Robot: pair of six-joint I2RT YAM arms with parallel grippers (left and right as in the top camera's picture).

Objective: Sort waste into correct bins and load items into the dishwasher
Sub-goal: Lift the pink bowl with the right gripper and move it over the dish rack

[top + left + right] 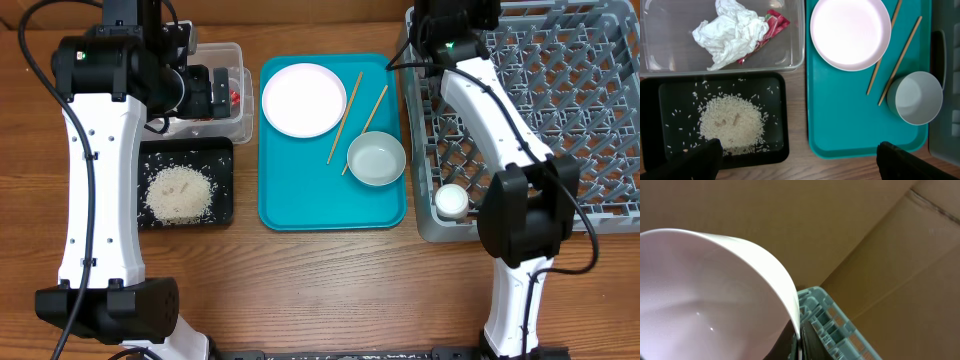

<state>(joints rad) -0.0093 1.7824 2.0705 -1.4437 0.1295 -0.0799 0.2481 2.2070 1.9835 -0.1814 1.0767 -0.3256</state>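
The pegs behind the small cup are free, so the robot's right gripper should keep lowering the tipped pink bowl [715, 295] until the bowl sits in the rack.
My left gripper [800, 160] hangs open above the table, between the black tray [785, 125] and the teal tray [840, 120]. Loose rice [732, 124] lies piled in the black tray. The clear tub [800, 50] holds the crumpled napkin [730, 32] and the red wrapper [771, 24]. A white plate [300, 98], two chopsticks [345, 118] and a white bowl [376, 159] rest on the teal tray. My right gripper [799, 347] is shut on the rim of a pink bowl [705, 300], raised beside the grey dish rack [835, 325]. A small cup [451, 201] stands in the rack's front left corner.
The dish rack [560, 100] fills the right side, its pegs upright. Brown cardboard [840, 225] stands behind it. Bare wooden table [330, 290] runs along the front. The left arm [100, 180] covers part of the clear tub in the overhead view.
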